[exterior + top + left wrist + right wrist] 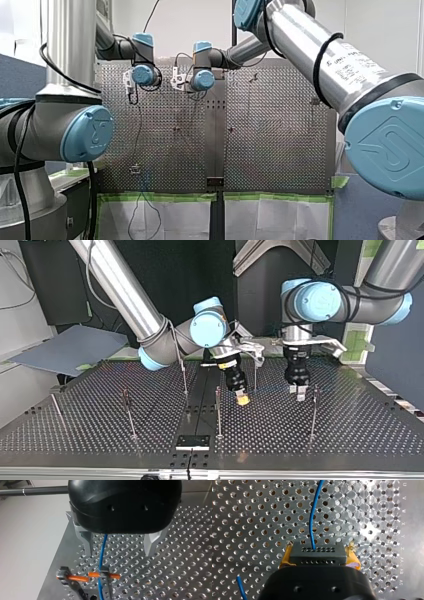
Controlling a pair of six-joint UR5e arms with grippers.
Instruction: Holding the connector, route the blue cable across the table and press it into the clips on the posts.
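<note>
The blue cable (315, 502) comes out of the connector in a loose bow (311, 523), so it will pull out almost straight when the robot drags it across the table.
My right gripper (319, 555) is shut on the black connector (317, 551), its yellow pads (286, 558) pressed on both ends. The blue cable (312, 517) leaves the connector and runs ahead over the perforated plate. In the top view that gripper (242, 399) hangs tilted just above the table's middle. My left gripper (120, 551) is open, its metal fingers (87, 542) either side of the blue cable (102, 552) without touching it. Below it the cable passes through a post's clip (103, 574) with orange prongs. In the top view my left gripper (300, 392) stands beside a post (314, 410).
Several thin posts stand on the perforated table (350, 435), among them one (218, 410) in front of my right gripper and one (129, 412) further to the top view's left. A second clamp (63, 573) sits beside the clip. The table's edge (53, 575) lies close to that clip.
</note>
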